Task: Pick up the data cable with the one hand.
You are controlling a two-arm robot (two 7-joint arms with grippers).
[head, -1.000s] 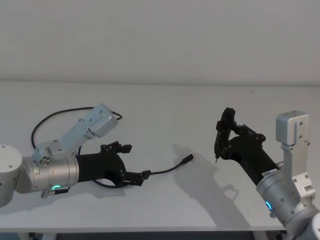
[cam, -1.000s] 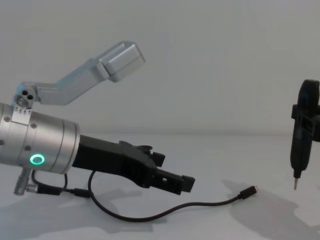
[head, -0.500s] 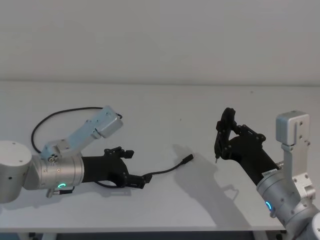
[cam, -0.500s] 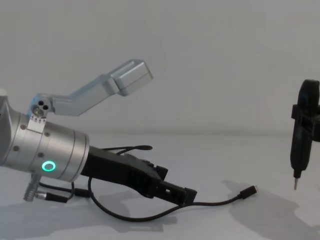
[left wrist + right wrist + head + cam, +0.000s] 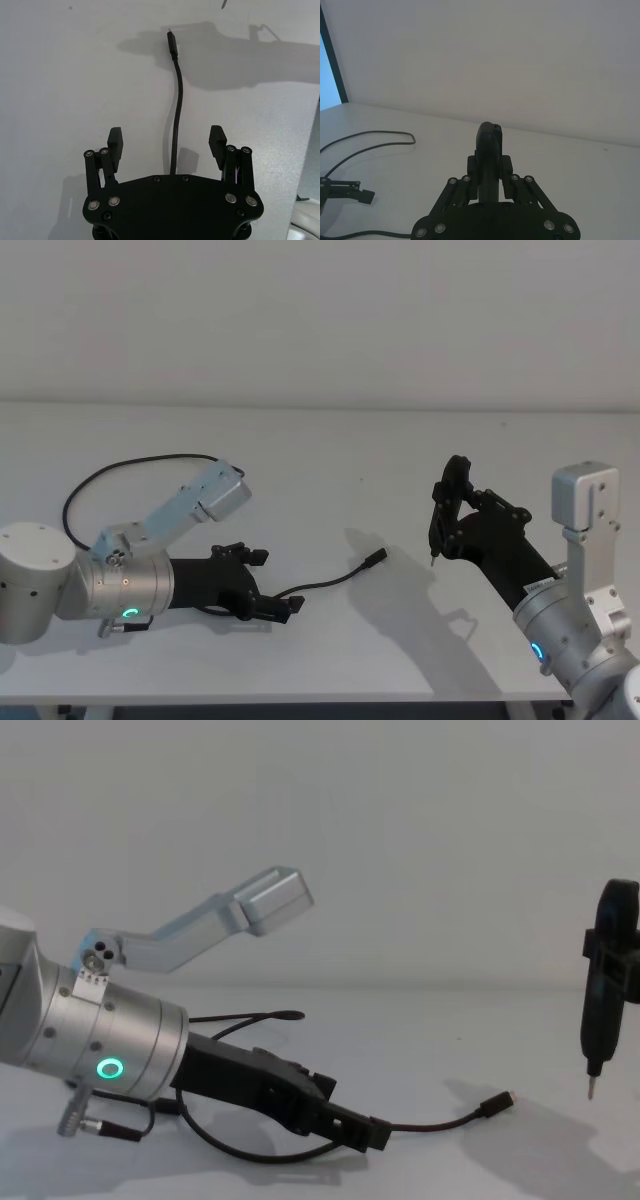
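I expect the data cable to keep its plug held out ahead, barely drooping, when I lift it, because the cable stands away from its shadow in a smooth curve.
The data cable is a thin black cord lying on the white table. One small plug points right, and the rest loops back behind my left arm. My left gripper sits low over the cord, open. In the left wrist view the cable runs straight between the two spread fingertips without touching either. From the chest, the left gripper nearly rests on the table, with the plug ahead of it. My right gripper hangs still at the right, shut on a slim dark tool.
The tool's metal tip hangs above the table, right of the plug. The silver camera bracket sticks up over my left wrist. The table's front edge is close below both arms. A pale wall stands behind the table.
My left gripper has come down toward the table and now straddles the cable with its fingers still apart. The plug end has stayed in place. The right arm has not moved.
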